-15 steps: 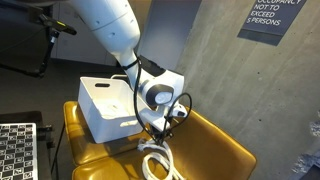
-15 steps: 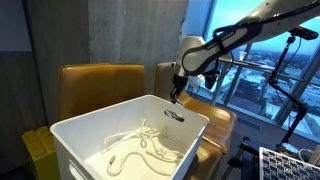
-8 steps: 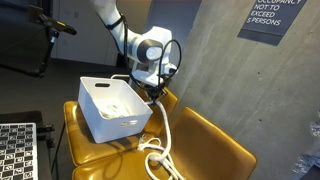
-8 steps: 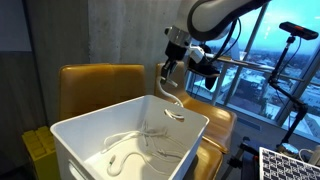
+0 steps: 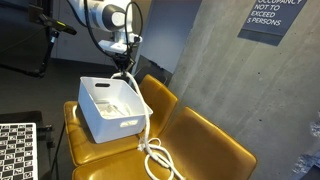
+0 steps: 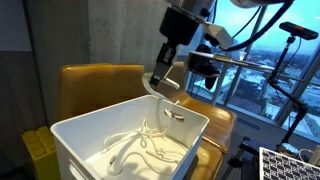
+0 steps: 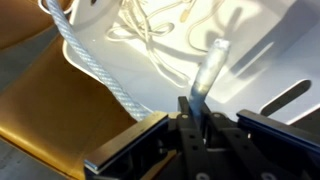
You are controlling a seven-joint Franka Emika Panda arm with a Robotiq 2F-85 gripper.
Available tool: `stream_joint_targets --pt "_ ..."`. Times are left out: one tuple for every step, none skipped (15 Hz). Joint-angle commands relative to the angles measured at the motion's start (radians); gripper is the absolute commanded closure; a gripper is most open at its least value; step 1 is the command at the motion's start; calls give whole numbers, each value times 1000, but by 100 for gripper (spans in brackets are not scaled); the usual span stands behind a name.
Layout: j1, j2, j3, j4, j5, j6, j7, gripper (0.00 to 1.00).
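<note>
The rope dangles outside the bin's rim (image 5: 148, 124) down to the seat, so next my gripper raises it high and clear before letting it down into the bin (image 6: 143, 152).
A white bin (image 5: 108, 106) (image 6: 95, 131) stands on a mustard-yellow chair (image 5: 200, 148). A thick white rope (image 5: 155, 158) lies coiled on the seat beside the bin and rises over the bin's rim. More rope (image 6: 142, 148) lies looped inside the bin. My gripper (image 5: 122, 64) (image 6: 163, 76) hangs above the bin, shut on the rope's stiff end (image 7: 207, 72). In the wrist view the gripper (image 7: 196, 108) pinches that end, while the braided rope (image 7: 92, 57) crosses the bin's edge (image 7: 100, 40) to the left.
A second yellow chair back (image 6: 100, 82) stands behind the bin. Checkerboard panels (image 5: 18, 150) (image 6: 290, 165) sit low beside the chairs. A concrete wall with a dark sign (image 5: 268, 16) rises behind. A window (image 6: 265, 70) and a tripod (image 6: 295, 60) are nearby.
The arm has risen and swung from beside the bin to above it. It carried the rope's end up, so the rope now stretches up from the coil.
</note>
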Motion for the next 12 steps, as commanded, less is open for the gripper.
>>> stream_joint_targets --pt "74 -135 58 -151 -68 17 111 98" --pt "98 -160 81 -177 -83 12 146 98" --pt "120 -185 106 -205 -93 10 183 98" --pt "140 -203 130 -227 -105 5 217 98" --pt "153 -215 151 -241 -112 4 240 98" --pt "163 -221 170 -253 -121 2 264 98" --pt "169 -223 185 -259 -128 2 281 98" --pt "168 -216 193 -253 -137 -1 291 98" --pt "165 -207 196 -241 -146 -4 296 98" --pt "155 -190 190 -213 -154 -13 296 98" --pt "140 -170 177 -171 -156 -24 288 98" --pt "127 -156 166 -138 -156 -32 280 98"
